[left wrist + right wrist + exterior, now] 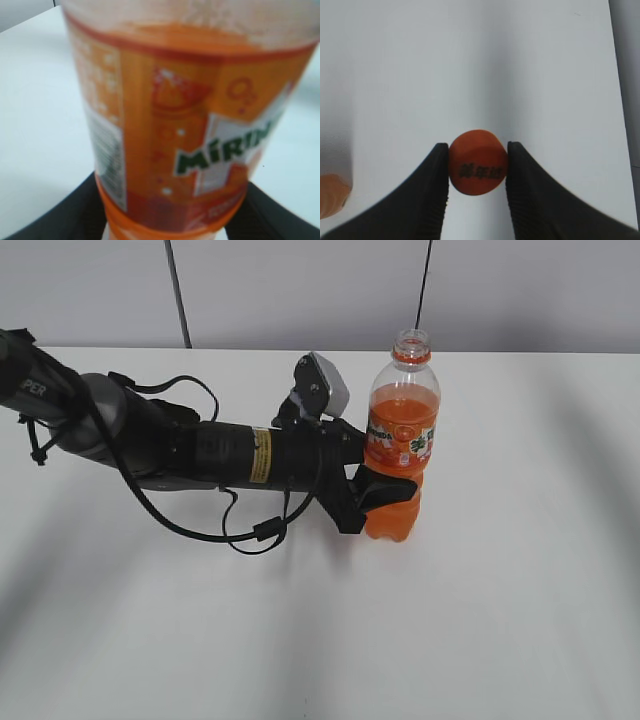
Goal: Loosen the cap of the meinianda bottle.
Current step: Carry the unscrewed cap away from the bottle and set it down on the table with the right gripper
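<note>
The orange cap (478, 162) is over clear white table (525, 446) next to the bottle, with its lettering facing up. My right gripper should go on bringing it down until it touches the table before it lets go.
The meinianda bottle (402, 440) stands upright on the white table, with orange drink and an orange-white-green label. Its mouth is open and only the orange neck ring sits on it. My left gripper (385, 495) is shut on the bottle's waist below the label. In the left wrist view the bottle (185, 125) fills the frame between the black fingers of the left gripper (165, 220). My right gripper (478, 152) is shut on the cap (478, 161), a small orange disc with dark lettering, held above the table. The right gripper is out of the exterior view.
The white table (500, 620) stretches around the bottle, with a grey wall behind it. The left arm and its cables (200, 455) lie across the table's left half. An orange blurred shape (332, 195) shows at the lower left of the right wrist view.
</note>
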Available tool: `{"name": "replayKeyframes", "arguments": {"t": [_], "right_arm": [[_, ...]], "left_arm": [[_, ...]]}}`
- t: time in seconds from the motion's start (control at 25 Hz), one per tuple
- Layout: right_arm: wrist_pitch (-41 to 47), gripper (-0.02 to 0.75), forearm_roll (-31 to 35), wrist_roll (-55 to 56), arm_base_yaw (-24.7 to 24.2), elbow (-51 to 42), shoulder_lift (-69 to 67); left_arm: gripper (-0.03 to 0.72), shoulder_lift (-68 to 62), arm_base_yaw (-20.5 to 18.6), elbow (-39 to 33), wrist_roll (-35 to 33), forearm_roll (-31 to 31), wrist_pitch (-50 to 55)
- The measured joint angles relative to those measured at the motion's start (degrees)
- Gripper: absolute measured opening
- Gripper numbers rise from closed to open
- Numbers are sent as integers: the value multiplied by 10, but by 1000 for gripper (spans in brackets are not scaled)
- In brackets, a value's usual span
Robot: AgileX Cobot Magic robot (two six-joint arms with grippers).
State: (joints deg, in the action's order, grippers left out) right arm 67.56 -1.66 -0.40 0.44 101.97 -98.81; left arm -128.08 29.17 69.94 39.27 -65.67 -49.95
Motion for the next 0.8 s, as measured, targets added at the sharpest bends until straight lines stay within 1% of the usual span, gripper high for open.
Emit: {"name": "replayKeyframes", "arguments": {"t": [0.16,0.32,0.64,0.8], "right_arm": [[-29,270,17,-15,-4,0,-50],[-57,270,17,-20,-4,-1,-105],[-66,270,17,-39,-4,-2,-230],[-95,270,17,-33,-4,-4,-281]], "left_arm": [[409,0,0,0,0,0,0],[409,0,0,0,0,0,0],[409,0,0,0,0,0,0],[409,0,0,0,0,0,0]]}}
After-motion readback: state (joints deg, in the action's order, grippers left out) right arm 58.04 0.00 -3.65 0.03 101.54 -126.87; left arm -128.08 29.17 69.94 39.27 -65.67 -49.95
